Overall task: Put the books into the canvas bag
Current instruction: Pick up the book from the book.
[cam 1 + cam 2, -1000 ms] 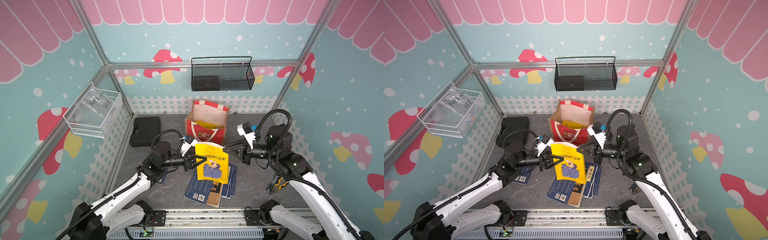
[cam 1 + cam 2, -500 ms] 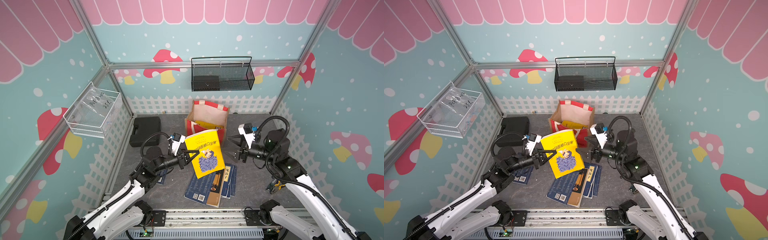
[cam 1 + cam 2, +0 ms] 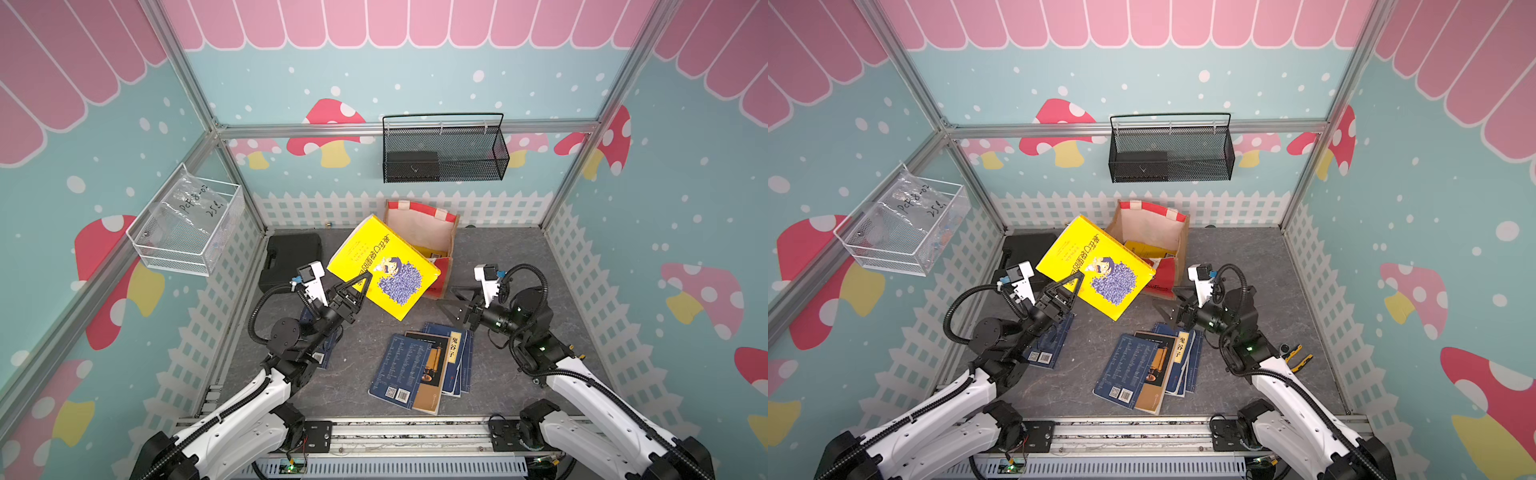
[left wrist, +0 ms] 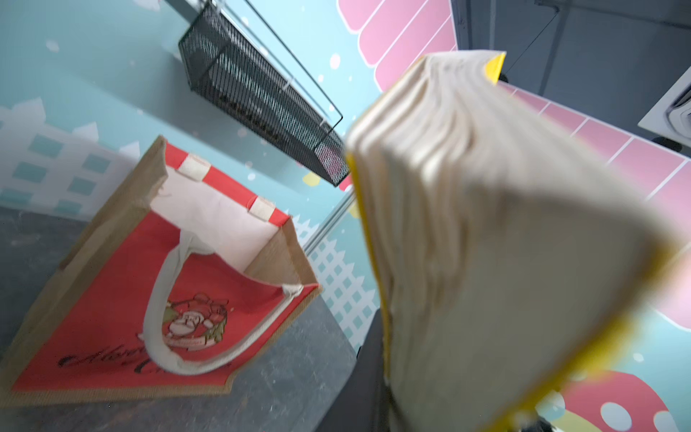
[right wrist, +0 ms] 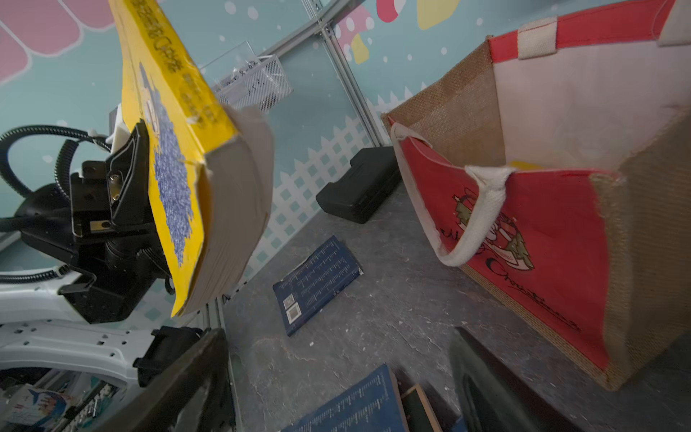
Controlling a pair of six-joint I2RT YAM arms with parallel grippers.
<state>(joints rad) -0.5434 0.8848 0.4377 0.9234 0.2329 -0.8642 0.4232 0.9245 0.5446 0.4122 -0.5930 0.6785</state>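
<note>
My gripper will lower the thick yellow book [image 3: 385, 267] in, and the book will settle flat below the bag's rim, because the canvas bag's sides [image 3: 423, 226] are standing wide open.
My left gripper [image 3: 365, 277] is shut on the lower edge of a thick yellow book [image 3: 382, 266], holding it tilted in the air just left of the canvas bag's [image 3: 419, 220] mouth. The bag stands open at the back and another yellow book [image 3: 1144, 249] lies inside it. In the left wrist view the held book's page edges [image 4: 486, 243] fill the right side. My right gripper [image 3: 446, 297] hangs open and empty to the right of the book, above a fanned stack of dark blue books [image 3: 419, 365]. One more blue book [image 3: 1046, 349] lies under my left arm.
A black plastic case [image 3: 291, 259] lies at the back left of the floor. A black mesh basket [image 3: 444, 153] hangs on the back wall and a wire basket [image 3: 187, 224] on the left wall. Pliers [image 3: 1293, 357] lie by the right arm.
The right gripper let go of the yellow book, opened wide and moved down. The left gripper carried the book up and back toward the bag.
</note>
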